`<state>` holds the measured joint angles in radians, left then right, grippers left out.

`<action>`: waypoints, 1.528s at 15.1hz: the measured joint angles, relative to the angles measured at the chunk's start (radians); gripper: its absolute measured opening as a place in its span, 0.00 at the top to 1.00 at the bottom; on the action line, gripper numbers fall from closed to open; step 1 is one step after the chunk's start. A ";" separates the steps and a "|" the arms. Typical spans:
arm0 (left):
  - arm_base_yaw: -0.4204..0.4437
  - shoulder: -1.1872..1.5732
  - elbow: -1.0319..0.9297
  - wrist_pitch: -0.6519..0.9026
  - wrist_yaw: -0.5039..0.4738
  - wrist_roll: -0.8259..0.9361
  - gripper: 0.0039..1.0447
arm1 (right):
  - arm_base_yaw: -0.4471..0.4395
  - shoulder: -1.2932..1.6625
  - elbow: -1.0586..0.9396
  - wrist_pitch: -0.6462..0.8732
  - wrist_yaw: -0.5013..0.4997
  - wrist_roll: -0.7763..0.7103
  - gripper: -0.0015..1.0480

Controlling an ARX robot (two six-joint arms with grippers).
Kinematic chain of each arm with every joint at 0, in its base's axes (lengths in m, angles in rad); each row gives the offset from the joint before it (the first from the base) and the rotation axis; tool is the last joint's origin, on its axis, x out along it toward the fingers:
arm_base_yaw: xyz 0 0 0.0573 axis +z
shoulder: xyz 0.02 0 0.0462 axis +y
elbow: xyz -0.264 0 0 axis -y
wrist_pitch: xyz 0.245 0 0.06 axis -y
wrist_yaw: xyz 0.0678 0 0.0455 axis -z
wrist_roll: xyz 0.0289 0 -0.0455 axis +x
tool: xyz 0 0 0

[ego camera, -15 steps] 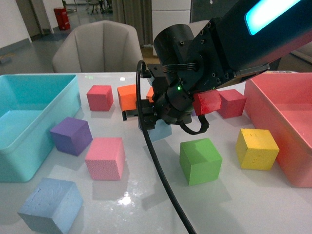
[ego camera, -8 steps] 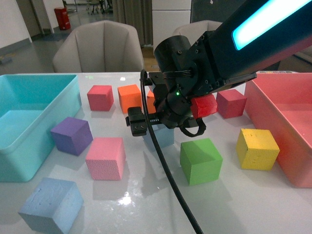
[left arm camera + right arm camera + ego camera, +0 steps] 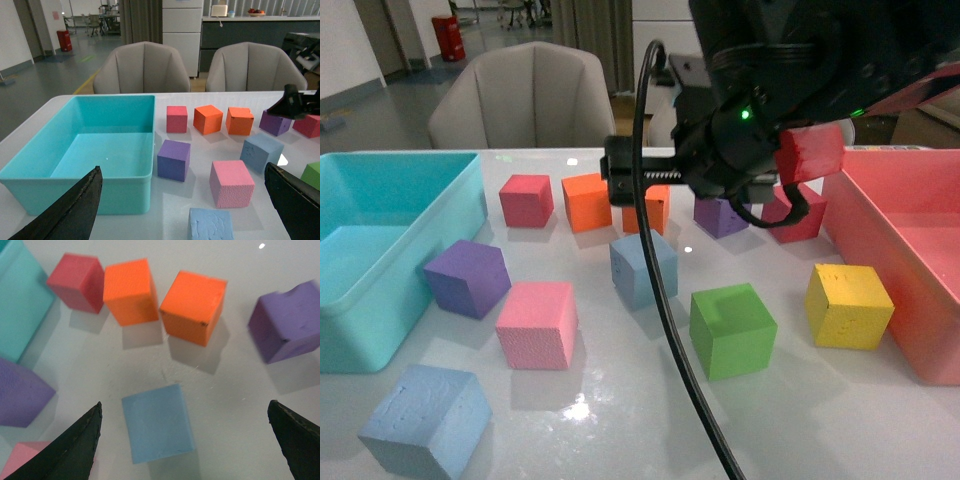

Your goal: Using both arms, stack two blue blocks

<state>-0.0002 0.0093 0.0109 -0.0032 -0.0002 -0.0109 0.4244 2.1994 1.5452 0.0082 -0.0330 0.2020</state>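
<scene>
The side of the pale blue block (image 3: 426, 422) looks mottled and scuffed (image 3: 211, 225), so the block will wrinkle up between the fingers of my left gripper when I carry it.
One blue block (image 3: 642, 268) sits mid-table and also shows in the left wrist view (image 3: 261, 152). My right gripper (image 3: 640, 175) hovers above it, open and empty. In the right wrist view the block (image 3: 157, 422) lies on the table below and between the wide-apart fingers of the right gripper (image 3: 184, 410), untouched. The second blue block (image 3: 425, 420) sits at the front left. My left gripper (image 3: 182, 170) is open and empty, high over the front edge, with that block (image 3: 211, 230) below it. The left arm is out of the front view.
A turquoise bin (image 3: 380, 250) stands at the left and a pink bin (image 3: 900, 240) at the right. Purple (image 3: 468, 277), pink (image 3: 537, 323), green (image 3: 732, 328), yellow (image 3: 847, 305), orange (image 3: 584, 200) and red (image 3: 525, 200) cubes lie scattered round the blue blocks.
My right arm has risen, uncovering the middle blue block, which it has just lowered onto the table and released. Nothing is held now.
</scene>
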 joint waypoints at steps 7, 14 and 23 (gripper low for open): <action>0.000 0.000 0.000 0.000 0.000 0.000 0.06 | 0.022 -0.858 -0.851 0.343 0.274 0.019 0.06; 0.000 0.000 0.000 0.000 0.000 0.000 0.06 | -0.100 -1.403 -1.248 0.445 0.367 -0.144 0.40; 0.000 0.000 0.000 0.000 0.000 0.000 0.06 | -0.423 -1.898 -1.477 0.229 0.033 -0.199 0.98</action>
<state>-0.0002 0.0093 0.0109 -0.0032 -0.0002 -0.0105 0.0010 0.3016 0.0681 0.2367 0.0002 0.0029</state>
